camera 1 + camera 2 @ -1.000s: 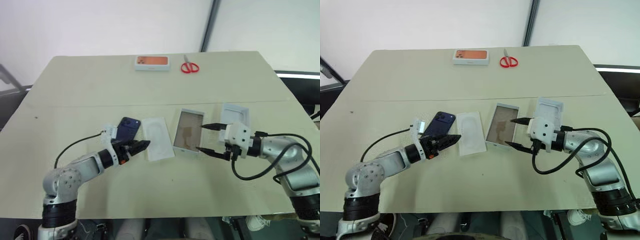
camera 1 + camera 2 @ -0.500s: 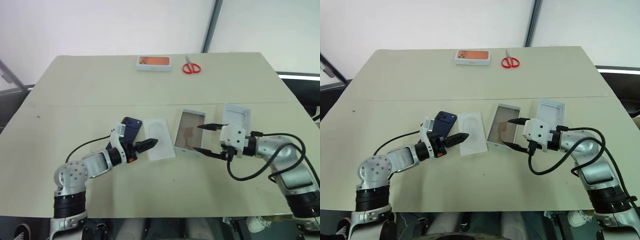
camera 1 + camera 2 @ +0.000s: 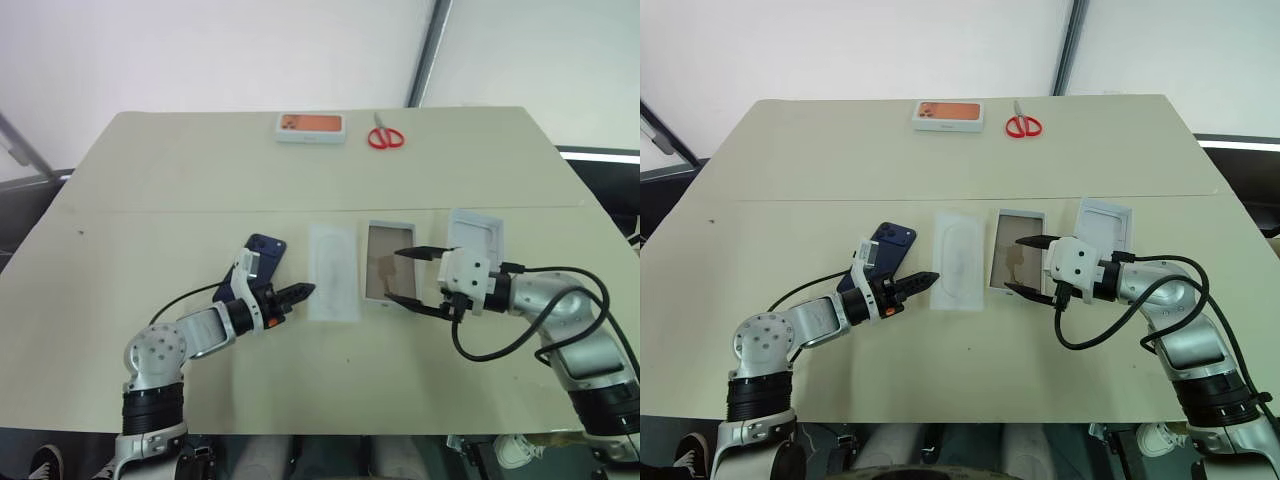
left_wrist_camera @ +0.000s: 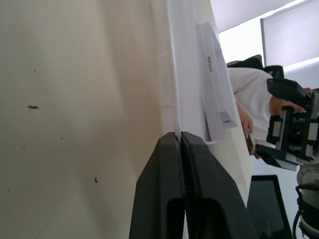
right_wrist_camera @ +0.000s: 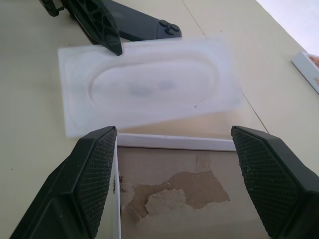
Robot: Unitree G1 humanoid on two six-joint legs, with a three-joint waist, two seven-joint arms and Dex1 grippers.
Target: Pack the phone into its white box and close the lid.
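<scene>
I expect the insert card (image 3: 333, 272) to catch on the white box's rim as I lower it onto the box, since the card's outline nearly matches the box's opening (image 3: 389, 262).
The dark blue phone (image 3: 262, 252) lies back up at the table's left of centre, partly behind my left wrist. My left gripper (image 3: 302, 292) is shut, with its tips (image 4: 177, 135) at the left edge of the flat white insert card (image 3: 333, 285). Right of the card lies the white box (image 3: 388, 300), its tan floor (image 5: 189, 184) torn in patches. My right gripper (image 3: 413, 278) stands open over the box's right edge, both fingers reaching across it, the front one at the box's front end. The lid (image 3: 475, 232) lies inside up behind that gripper.
A white box with an orange top (image 3: 311, 127) and red scissors (image 3: 385, 137) lie at the table's far edge. A person's white sleeve and hand (image 4: 244, 99) show beyond the table in the left wrist view.
My left gripper has shut and shifted a little to the right. The insert card has swung from tilted to straight alongside the white box. My right gripper has stayed put.
</scene>
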